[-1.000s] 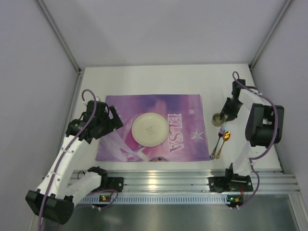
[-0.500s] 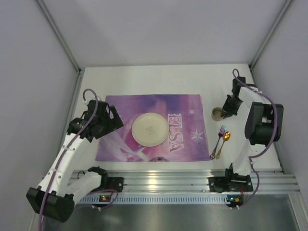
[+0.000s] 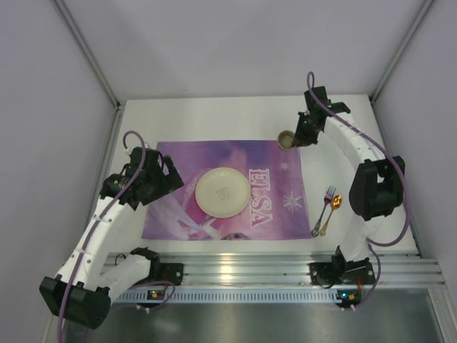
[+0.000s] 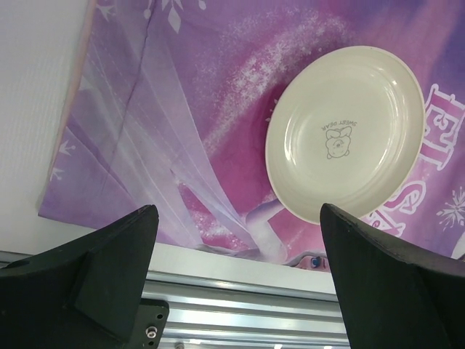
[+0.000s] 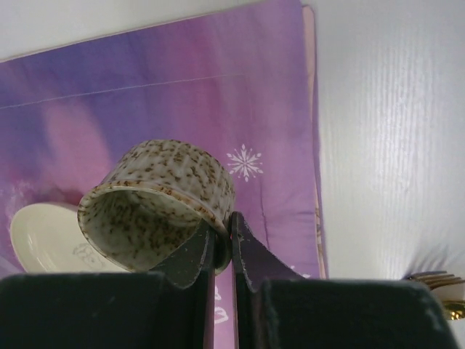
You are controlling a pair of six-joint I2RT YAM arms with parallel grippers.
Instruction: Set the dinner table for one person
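I should continue to lower the cup inward with my right gripper until its base rests on the placemat's far corner (image 3: pixel 274 156), now clear, with the speckled brown cup's opening (image 3: pixel 285 140) up.
On the white dinner table (image 3: pixel 228 118) lies a purple ELSA placemat (image 3: pixel 271 161) with a cream plate (image 3: pixel 223 191) at its middle. A speckled brown cup (image 3: pixel 287 139) hangs above the mat's far right corner, my right gripper (image 3: pixel 298 136) shut on its rim. The right wrist view shows the cup (image 5: pixel 156 200) tilted, one finger inside and one outside the wall at the right gripper (image 5: pixel 224 236). Open and holding nothing, my left gripper (image 3: pixel 166 179) hovers over the mat's left part; beyond the tip of its right finger the left wrist view shows the plate (image 4: pixel 345 134).
A fork (image 3: pixel 323 209) and a gold spoon (image 3: pixel 330 213) lie side by side on the table right of the mat. A ribbed silver rail (image 3: pixel 243 268) runs along the near edge. Grey walls close in the table on three sides.
The right gripper has lifted the cup from the table right of the mat and carried it left and farther back, over the mat's far right corner. The left arm has barely moved.
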